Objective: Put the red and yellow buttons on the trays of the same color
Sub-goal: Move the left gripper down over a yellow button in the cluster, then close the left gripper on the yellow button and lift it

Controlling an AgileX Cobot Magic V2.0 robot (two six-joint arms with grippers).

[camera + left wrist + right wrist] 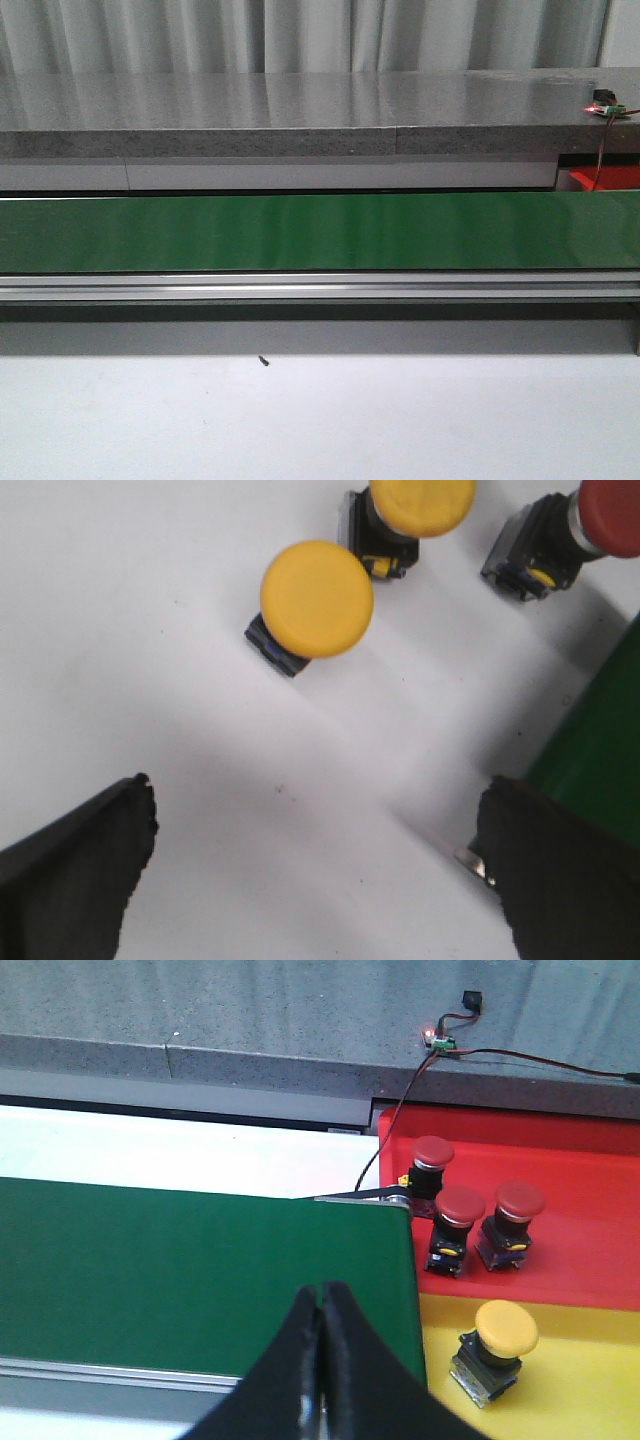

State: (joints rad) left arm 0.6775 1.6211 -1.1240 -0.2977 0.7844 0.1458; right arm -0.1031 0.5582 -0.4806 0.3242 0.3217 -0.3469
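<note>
My gripper will set the yellow button (316,604) down on the green belt (320,232), and the button will ride along upright, since the belt runs flat toward the red tray.
In the left wrist view, two yellow buttons (316,600) (420,502) and one red button (612,515) stand on the white table. My left gripper (315,825) hangs open above bare table short of them, nothing between its fingers. In the right wrist view, three red buttons (433,1154) (459,1207) (520,1201) sit on the red tray (590,1220), and one yellow button (505,1329) sits on the yellow tray (580,1380). My right gripper (322,1295) is shut and empty, over the green belt beside the trays. Neither gripper shows in the front view.
A green conveyor belt (320,232) with an aluminium rail (320,288) crosses the front view. Behind it runs a grey counter (300,110) with a small lit circuit board (605,106) and its cable (400,1110). The red tray's corner (600,180) shows at far right.
</note>
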